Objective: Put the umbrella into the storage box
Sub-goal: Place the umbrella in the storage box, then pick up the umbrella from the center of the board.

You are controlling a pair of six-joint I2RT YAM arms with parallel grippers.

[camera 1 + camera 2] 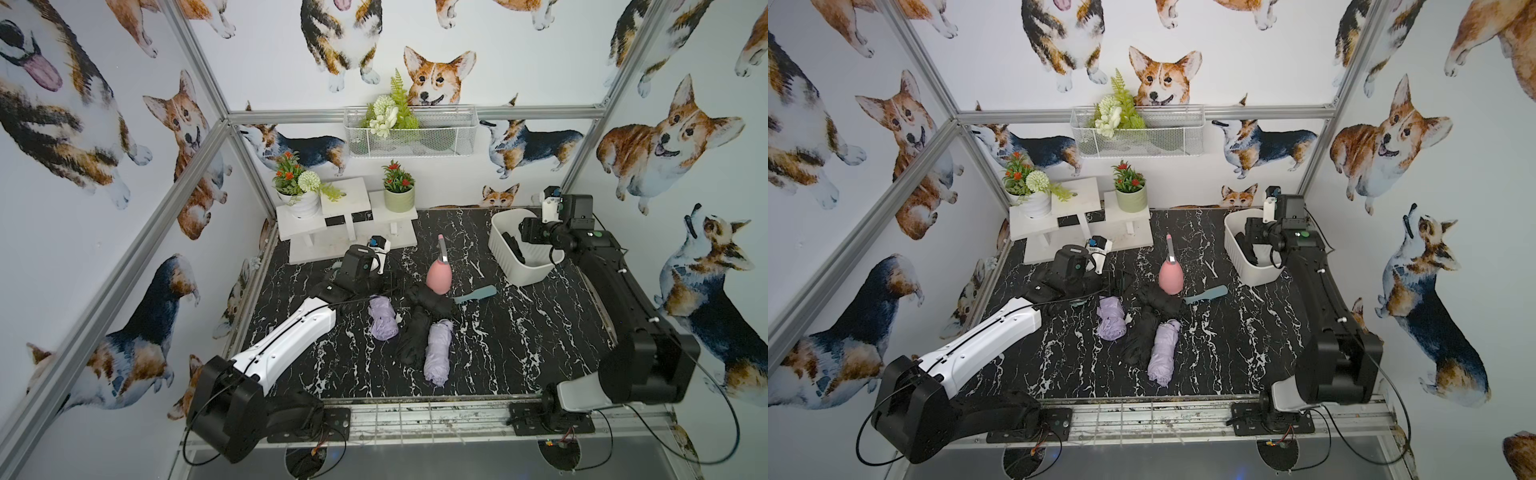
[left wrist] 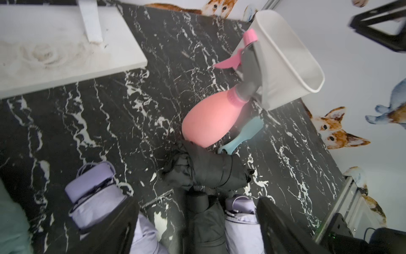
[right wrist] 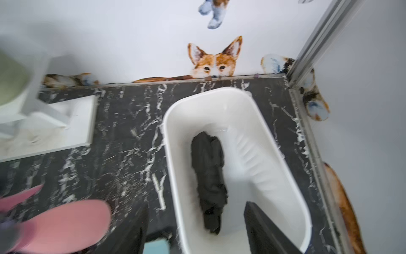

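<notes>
My left gripper should pick up the black umbrella (image 1: 413,340) beside the lilac one and pass it to my right gripper, because that black umbrella is far from the storage box (image 1: 524,266).
The storage box (image 1: 519,266) (image 1: 1252,266) is a white ribbed tub at the back right, seen in both top views. A black folded umbrella (image 3: 208,176) lies inside it, free of any grip. My right gripper (image 3: 197,233) hangs open above the box's near end, one finger over the inside and one outside the rim (image 3: 173,158). At the table's middle lie two lilac umbrellas (image 1: 383,318) (image 1: 438,351) and two black ones (image 1: 411,336) (image 1: 430,297). My left gripper (image 2: 197,228) is open and spans a black umbrella (image 2: 208,222) and a lilac one (image 2: 240,222) without gripping either.
A pink spray bottle (image 1: 439,276) stands just behind the umbrellas, with a teal brush (image 1: 476,294) beside it. White stands with flower pots (image 1: 345,216) fill the back left. A white wire basket (image 1: 409,133) hangs on the back wall.
</notes>
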